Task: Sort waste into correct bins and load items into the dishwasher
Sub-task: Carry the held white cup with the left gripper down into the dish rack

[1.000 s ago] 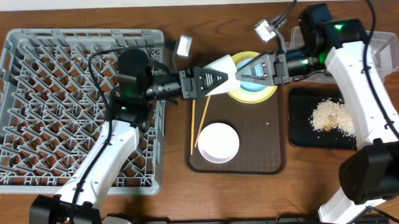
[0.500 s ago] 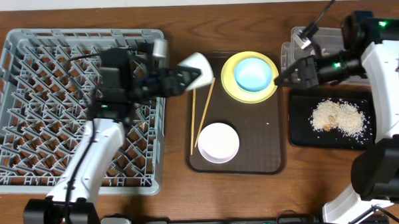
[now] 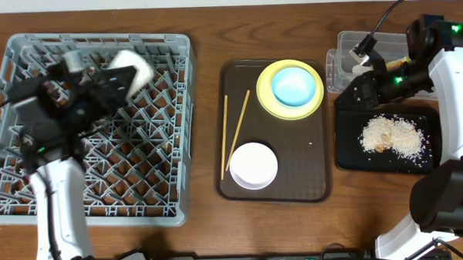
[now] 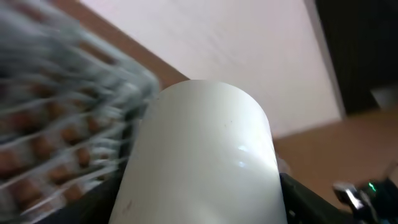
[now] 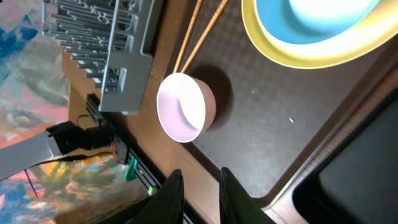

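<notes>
My left gripper needs to draw the white cup (image 3: 135, 71) back, angle it down and set it among the rack's nearer pegs (image 3: 119, 159), because it points across the rack toward the rack's far edge.
My left gripper (image 3: 115, 74) is shut on the white cup (image 3: 129, 66), held above the far middle of the grey dishwasher rack (image 3: 33, 183). The cup (image 4: 199, 149) fills the left wrist view between the dark fingers. My right gripper (image 3: 354, 93) hovers by the clear tub (image 3: 345, 64) and the black tray (image 3: 344, 153) of crumbs (image 3: 386, 134). Its fingers (image 5: 176, 193) stand a narrow gap apart with nothing between them. The blue bowl (image 3: 295, 85) sits on the yellow plate (image 3: 266, 98). The chopsticks (image 3: 230, 134) and the pink bowl (image 3: 253, 165) lie on the brown tray.
The dark brown serving tray (image 3: 303, 178) lies between the rack and the bins. In the right wrist view, the rack's corner (image 5: 121, 74) and the table's front edge with cables (image 5: 93, 137) show beyond the pink bowl (image 5: 183, 109).
My left arm swung left, carrying the cup from over the brown tray to above the rack. My right arm drew back right, away from the plate, to the bins.
</notes>
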`<action>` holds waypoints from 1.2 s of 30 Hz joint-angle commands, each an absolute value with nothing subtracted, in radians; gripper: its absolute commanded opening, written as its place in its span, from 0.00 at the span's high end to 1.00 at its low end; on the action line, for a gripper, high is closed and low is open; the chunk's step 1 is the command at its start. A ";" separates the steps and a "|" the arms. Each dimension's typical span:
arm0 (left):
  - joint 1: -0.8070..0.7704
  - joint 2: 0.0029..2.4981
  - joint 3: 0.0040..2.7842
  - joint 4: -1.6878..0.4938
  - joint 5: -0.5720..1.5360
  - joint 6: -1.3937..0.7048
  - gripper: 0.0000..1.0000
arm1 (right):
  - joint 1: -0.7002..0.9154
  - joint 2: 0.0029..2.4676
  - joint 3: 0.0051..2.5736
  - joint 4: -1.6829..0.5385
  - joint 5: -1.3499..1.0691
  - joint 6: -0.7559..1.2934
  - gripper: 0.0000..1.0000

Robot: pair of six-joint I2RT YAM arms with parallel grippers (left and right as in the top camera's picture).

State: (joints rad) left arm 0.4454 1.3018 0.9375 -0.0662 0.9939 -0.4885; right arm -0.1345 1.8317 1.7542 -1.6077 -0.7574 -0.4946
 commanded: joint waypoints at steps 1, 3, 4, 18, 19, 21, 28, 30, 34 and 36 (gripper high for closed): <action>0.509 1.247 0.949 -0.124 0.896 -0.414 0.94 | -0.139 1.838 1.759 -1.609 -0.756 -0.495 0.82; 0.530 1.224 0.950 -0.177 0.815 -0.391 0.94 | -0.139 1.838 1.759 -1.609 -0.755 -0.494 0.82; 0.537 1.214 0.953 -0.207 0.769 -0.380 0.94 | -0.139 1.838 1.759 -1.609 -0.756 -0.494 0.82; 0.540 1.200 1.242 -0.825 0.320 -0.210 0.94 | -0.137 1.838 1.759 -1.610 -0.749 -0.494 0.85; 0.538 1.201 1.242 -0.861 0.318 -0.209 0.94 | -0.137 1.838 1.759 -1.610 -0.749 -0.494 0.85; 0.529 1.216 1.242 -0.934 0.273 -0.202 0.94 | -0.137 1.838 1.759 -1.610 -0.748 -0.494 0.85; 0.450 1.293 1.241 -1.000 0.192 -0.199 0.94 | -0.137 1.838 1.759 -1.609 -0.748 -0.493 0.83; 0.416 1.322 1.241 -1.015 0.158 -0.199 0.94 | -0.137 1.838 1.759 -1.610 -0.748 -0.493 0.82; 0.345 1.388 1.241 -1.029 0.122 -0.199 0.94 | -0.137 1.838 1.759 -1.610 -0.748 -0.493 0.82; 0.315 1.419 1.241 -1.041 0.081 -0.199 0.94 | -0.137 1.838 1.759 -1.610 -0.748 -0.494 0.82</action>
State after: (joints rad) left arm 0.3485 1.3842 1.2327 -1.0264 0.1570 -0.2085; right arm -0.1345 1.8317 1.7542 -1.6085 -0.7395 -0.4946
